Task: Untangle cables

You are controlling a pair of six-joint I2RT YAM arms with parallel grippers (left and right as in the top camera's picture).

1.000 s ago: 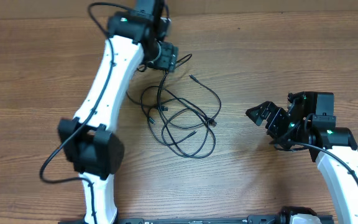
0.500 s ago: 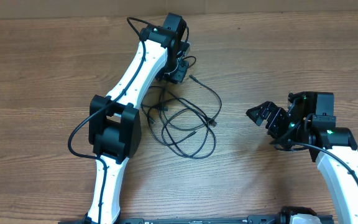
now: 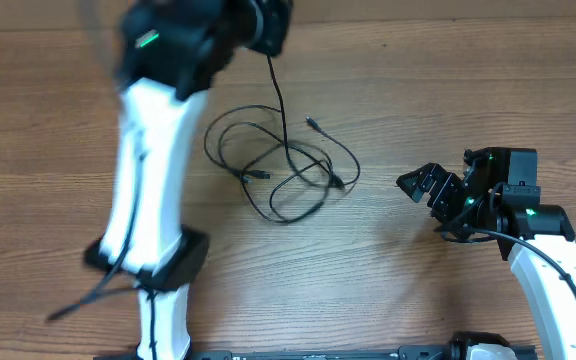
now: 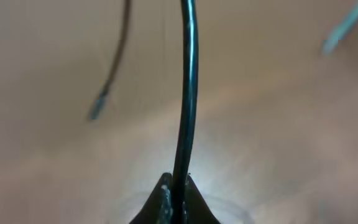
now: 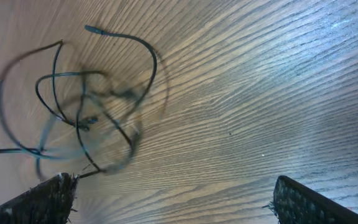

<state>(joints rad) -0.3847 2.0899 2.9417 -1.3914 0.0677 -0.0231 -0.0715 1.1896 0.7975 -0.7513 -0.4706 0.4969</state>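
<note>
The piece of cable from my left gripper leads into loose loops (image 3: 286,148), so my right gripper should hold the tangle's near edge (image 3: 357,172) while my left gripper raises the strand of cable clear.
A tangle of thin black cables (image 3: 283,170) lies in loops on the wooden table (image 3: 448,90) at mid-frame. One strand (image 3: 276,95) runs taut from the tangle up to my left gripper (image 3: 268,28) at the top edge, blurred by motion. In the left wrist view the jaws are shut on that black cable (image 4: 185,112), which rises between the fingertips (image 4: 164,193). A loose cable end (image 4: 95,111) hangs to the left. My right gripper (image 3: 426,186) stands open to the right of the tangle, apart from it. The right wrist view shows the cables (image 5: 86,106) far left, its fingers (image 5: 303,202) wide apart over bare wood.
The left arm (image 3: 153,150) stretches along the left side of the table, from the front edge to the back. The right arm (image 3: 543,260) occupies the front right corner. A free cable plug (image 3: 311,123) points up and right of the tangle.
My left gripper has shut on a cable strand and pulled up and back, lifting it taut. The tangle's loops have shifted and tightened. The right arm has not moved.
</note>
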